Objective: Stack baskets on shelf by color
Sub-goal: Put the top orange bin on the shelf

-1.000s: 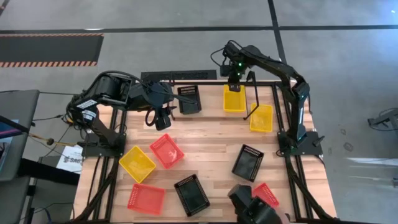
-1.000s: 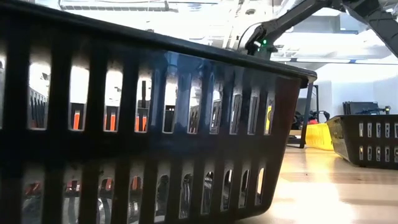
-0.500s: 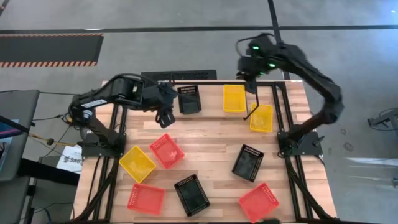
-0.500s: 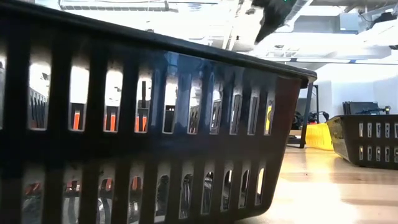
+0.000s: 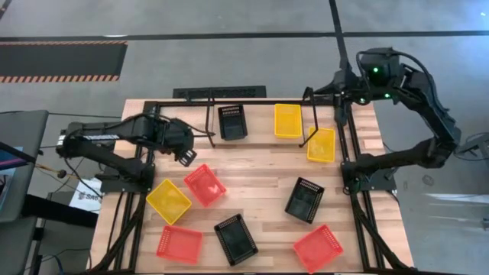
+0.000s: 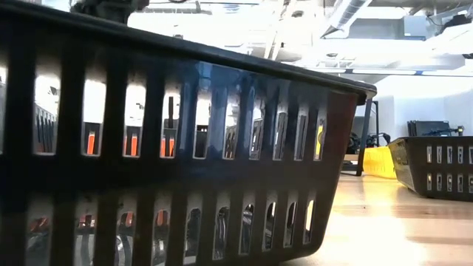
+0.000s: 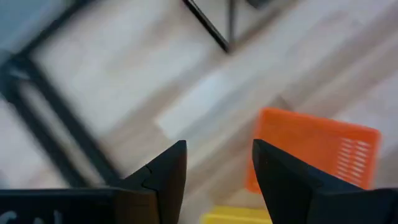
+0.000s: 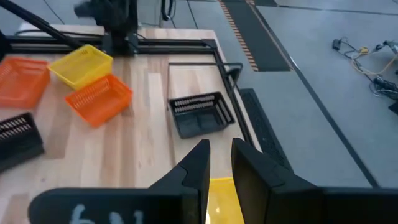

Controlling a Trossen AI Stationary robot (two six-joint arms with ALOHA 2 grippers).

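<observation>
My left gripper should keep going down with its fingers open, because the red basket's near rim point(image 5: 195, 173), on the side toward my left arm's base, is clear and square to them. It should move toward that rim point(image 7: 255, 149) until the fingers are on both sides of it.
On the black rod shelf point(image 5: 260, 101) at the table's far edge rest a black basket point(image 5: 232, 122) and a yellow basket point(image 5: 288, 120). A second yellow basket point(image 5: 321, 145) lies beside the shelf's right post. My left gripper point(image 5: 183, 155) hangs open over bare wood, left of the shelf and just beyond a red basket point(image 5: 205, 185); its wrist view shows that basket point(image 7: 317, 149) and a yellow one point(image 7: 239, 216). My right gripper point(image 8: 217, 165), raised over the table's far right corner point(image 5: 336, 88), stands open by a narrow gap with nothing in it.
Loose on the near half lie a yellow basket point(image 5: 168, 201), three red ones point(image 5: 179, 244) point(image 5: 317, 248) and two black ones point(image 5: 235, 238) point(image 5: 305, 199). The near black basket point(image 6: 177, 148) fills the low view. A black tube frame point(image 5: 348, 145) edges the table.
My right gripper has risen from the yellow basket on the shelf and drawn back to the far right corner. My left gripper has turned, sunk and swung away from the shelf's black basket toward the table's left and near side, to just beyond the red basket.
</observation>
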